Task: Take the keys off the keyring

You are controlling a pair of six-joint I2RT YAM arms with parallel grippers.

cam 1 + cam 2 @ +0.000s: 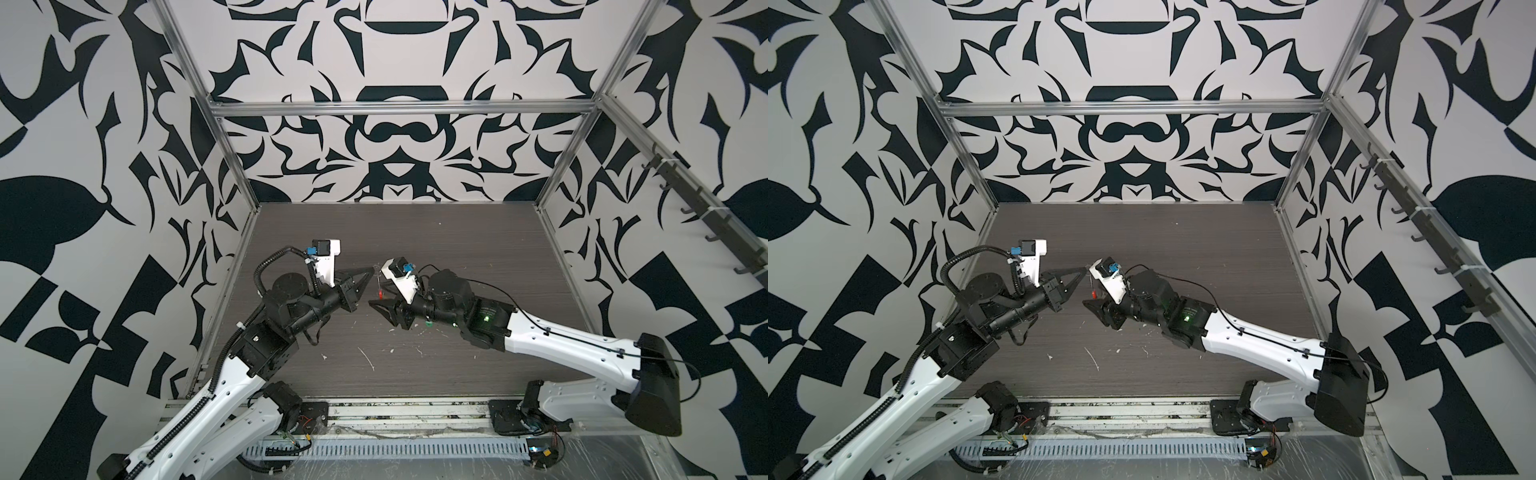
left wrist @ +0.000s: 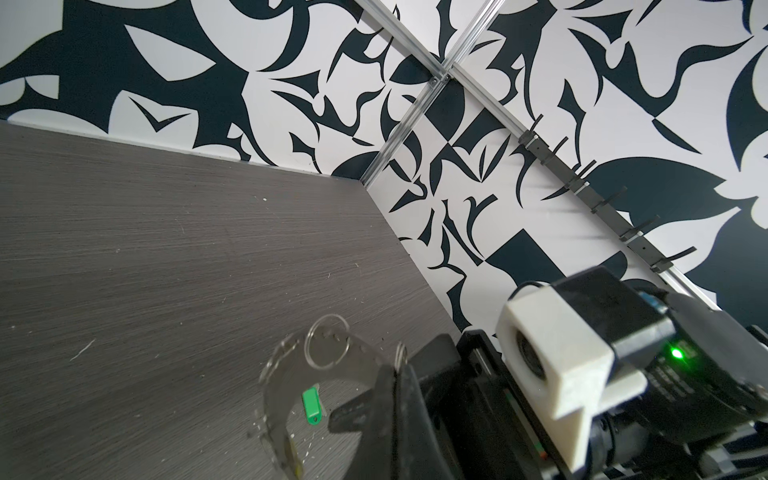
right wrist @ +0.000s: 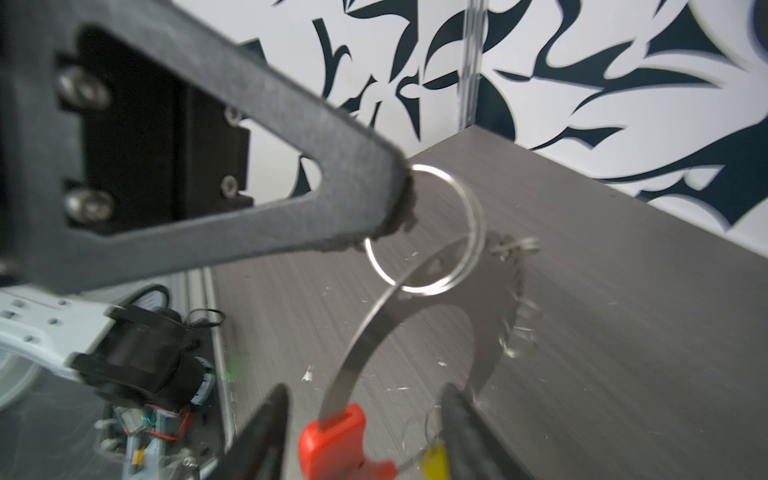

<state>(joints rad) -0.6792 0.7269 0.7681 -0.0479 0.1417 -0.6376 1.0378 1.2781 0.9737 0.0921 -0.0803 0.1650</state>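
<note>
My left gripper is holding the strip far from the yellow key. Next, my right gripper takes the strip's red end before my left gripper takes hold again near the yellow key.
My left gripper is shut on the keyring, a thin silver wire ring held above the table. The ring's curved pale strip hangs down from it to its red end. My right gripper stands open with the red end between its fingers, a gap showing on both sides. A yellow key dangles on a small loop beside one right finger. A green key lies loose on the dark table.
White scraps and flecks lie scattered on the table toward the front. Patterned walls with metal frame posts enclose the table. A rail of hooks runs along the right wall. A cable tray runs along the front edge.
</note>
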